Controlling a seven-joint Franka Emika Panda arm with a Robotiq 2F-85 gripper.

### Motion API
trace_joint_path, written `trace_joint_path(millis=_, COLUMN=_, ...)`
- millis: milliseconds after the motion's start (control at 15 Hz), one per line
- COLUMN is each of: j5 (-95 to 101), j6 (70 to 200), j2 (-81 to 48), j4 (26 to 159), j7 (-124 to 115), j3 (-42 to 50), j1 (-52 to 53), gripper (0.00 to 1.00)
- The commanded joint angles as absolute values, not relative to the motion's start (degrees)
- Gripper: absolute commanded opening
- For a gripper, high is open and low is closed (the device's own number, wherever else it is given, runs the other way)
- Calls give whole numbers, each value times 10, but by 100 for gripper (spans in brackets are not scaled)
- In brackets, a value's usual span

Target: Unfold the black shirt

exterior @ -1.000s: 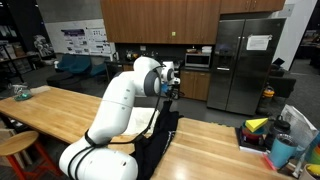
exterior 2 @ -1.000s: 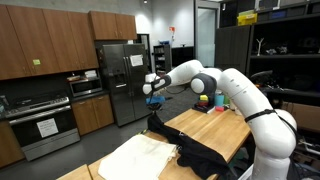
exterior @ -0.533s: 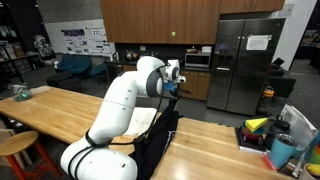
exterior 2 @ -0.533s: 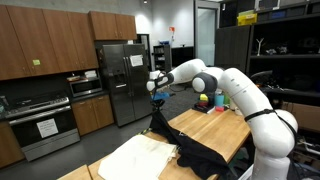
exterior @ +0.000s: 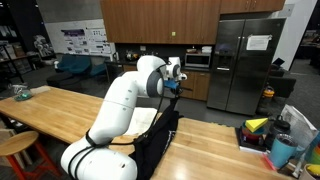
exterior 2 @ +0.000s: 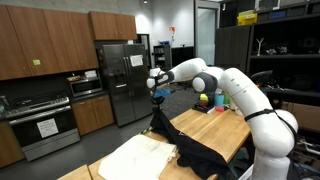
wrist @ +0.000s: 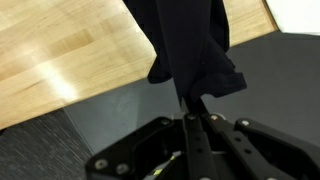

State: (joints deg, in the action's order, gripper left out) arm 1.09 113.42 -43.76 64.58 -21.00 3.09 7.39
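Note:
My gripper keeps pulling the black shirt's end [exterior: 173,102] in its fingers across the open wood [exterior: 194,130] beside the heap until the fabric stretches, and then lets go.
The black shirt [exterior 2: 182,146] hangs in a stretched column from my gripper [exterior 2: 155,94] down to a heap on the wooden table [exterior 2: 225,128]. In an exterior view the gripper [exterior: 175,89] is raised above the table's far edge, with the shirt [exterior: 163,133] draped below it. Seen from the wrist, the two fingers stand closed together and pinch a fold of the shirt [wrist: 192,45] at the gripper [wrist: 193,99]; the fabric bunches just past the tips. The rest of the garment lies crumpled, its shape hidden.
A cream-white cloth [exterior 2: 138,157] lies flat on the table beside the shirt. Coloured items and containers [exterior: 274,136] crowd one end of the table. A steel fridge [exterior: 246,60] and wooden cabinets stand behind. A stool [exterior: 14,148] is beside the table.
The gripper has shifted slightly sideways and upward with the shirt still pinched, pulling the fabric a little tauter. The cream cloth has not moved.

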Motion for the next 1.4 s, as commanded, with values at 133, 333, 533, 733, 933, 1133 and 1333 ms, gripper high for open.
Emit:
trace_joint_path(millis=133, j5=24, j6=1105, j2=-431, j4=614, j7=-119, j3=27, j1=46, gripper=1)
trace_joint_path(millis=333, j5=33, j6=1100, j2=-437, j4=593, j7=-69, j3=29, j1=28, gripper=1)
trace_joint_path(millis=533, j5=28, j6=1094, j2=-449, j4=570, j7=-25, j3=27, j1=4, gripper=1)
trace_joint_path(millis=733, j5=18, j6=1090, j2=-455, j4=557, j7=9, j3=24, j1=-23, gripper=1)
trace_joint_path(millis=933, j5=2, j6=1104, j2=-460, j4=556, j7=42, j3=18, j1=-54, gripper=1)
trace_joint_path(millis=1133, j5=-22, j6=1100, j2=-474, j4=547, j7=72, j3=9, j1=-82, gripper=1)
trace_joint_path(millis=1333, j5=-42, j6=1089, j2=-491, j4=533, j7=85, j3=5, j1=-101, gripper=1)
